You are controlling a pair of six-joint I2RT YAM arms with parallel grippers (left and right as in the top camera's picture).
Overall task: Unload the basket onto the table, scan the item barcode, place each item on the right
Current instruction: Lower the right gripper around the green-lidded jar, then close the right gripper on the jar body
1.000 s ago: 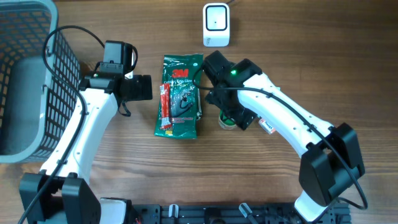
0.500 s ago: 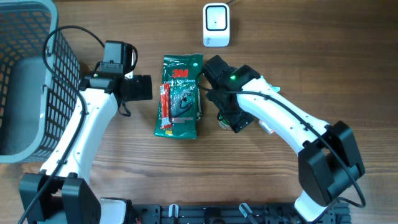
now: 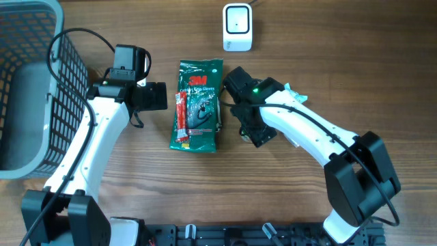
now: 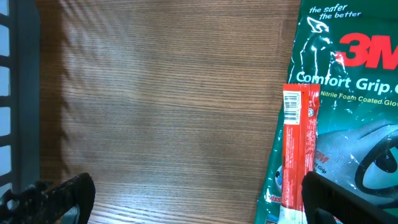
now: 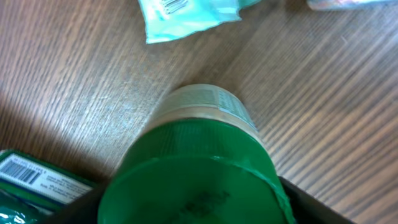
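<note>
I should open my right gripper, raise it, turn it square and reach deeper toward the jar's body (image 5: pixel 202 104), because my right gripper is slanted and high on the jar's green lid (image 5: pixel 199 165).
A jar with a green lid (image 5: pixel 199 155) stands upright on the wooden table, right of a green 3M glove pack (image 3: pixel 198 102). My right gripper (image 5: pixel 193 208) has come down over the jar, and its dark fingers (image 5: pixel 311 202) are closing in on both sides of the lid. From overhead the right gripper (image 3: pixel 254 130) covers the jar almost wholly. A red stick pack (image 4: pixel 298 155) with a barcode at its top lies on the glove pack. My left gripper (image 4: pixel 199 199) hangs open over bare wood left of the pack, holding nothing. The white scanner (image 3: pixel 237 26) sits at the back.
A grey plastic basket (image 3: pixel 27 89) fills the left side of the table. A teal packet (image 5: pixel 186 15) lies just beyond the jar, beside the right arm (image 3: pixel 307 130). Another small packet (image 3: pixel 293 140) shows under that arm.
My right gripper moved down onto the jar, and its fingers have closed in on the lid. The left arm stayed still.
</note>
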